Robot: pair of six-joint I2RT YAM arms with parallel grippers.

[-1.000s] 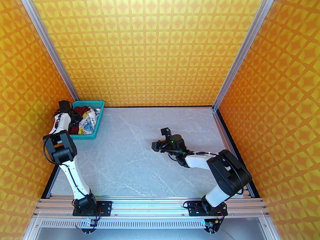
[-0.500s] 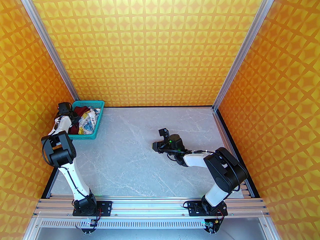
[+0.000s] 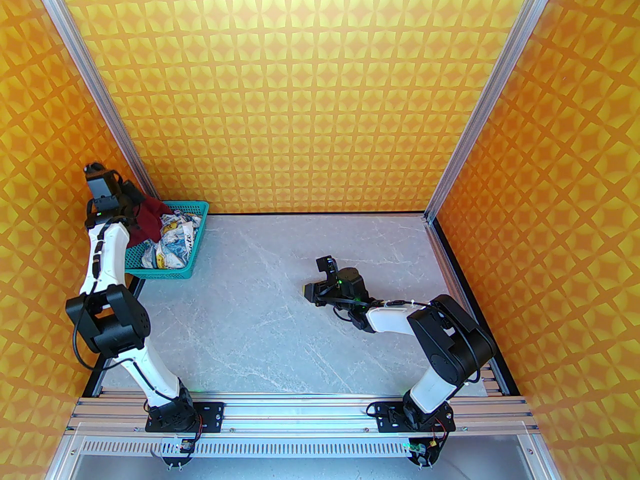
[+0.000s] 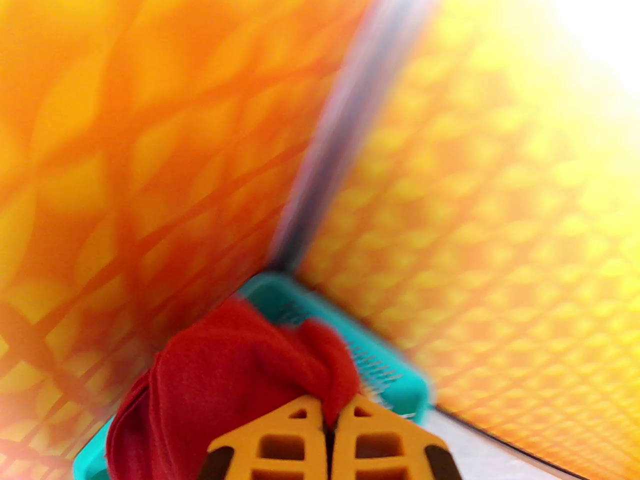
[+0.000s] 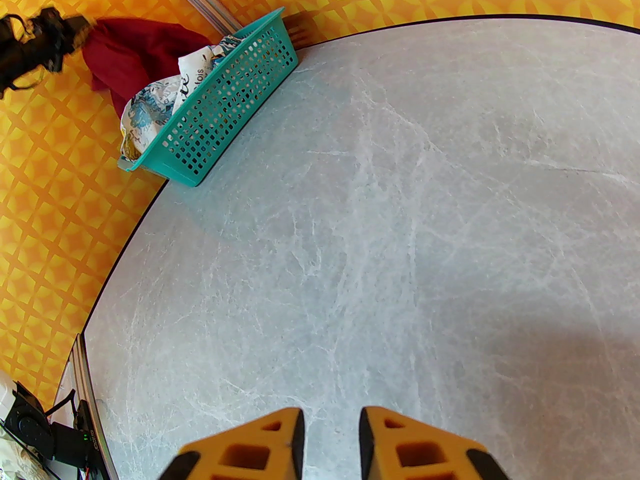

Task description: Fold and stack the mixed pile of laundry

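The dark red T-shirt is hanging in a bunch at the basket, far from my right gripper. My left gripper should first bring it to mid-table, and then both grippers should stretch it.
The laundry pile lies in the teal basket (image 3: 196,244) at the table's back left corner. My left gripper (image 3: 129,202) is shut on the dark red T-shirt (image 3: 148,219) and holds it above the basket's far left end, with the cloth hanging down into it. The left wrist view shows the red T-shirt (image 4: 225,368) bunched and pinched between the gripper's (image 4: 330,430) closed fingers. The white printed garment (image 3: 172,240) stays crumpled in the basket. My right gripper (image 3: 309,292) hovers low over mid-table. In its wrist view the right gripper (image 5: 330,443) is open a little, with nothing between its fingers.
Orange patterned walls close in the back and both sides, with an aluminium post (image 3: 120,133) right behind the basket. The grey marble tabletop (image 3: 280,318) stretches bare between basket and right arm. In the right wrist view the basket (image 5: 225,103) lies far ahead on the left.
My left gripper shut on the red T-shirt in the basket, then rose up and to the back left, pulling it out. The right gripper narrowed and shifted slightly left.
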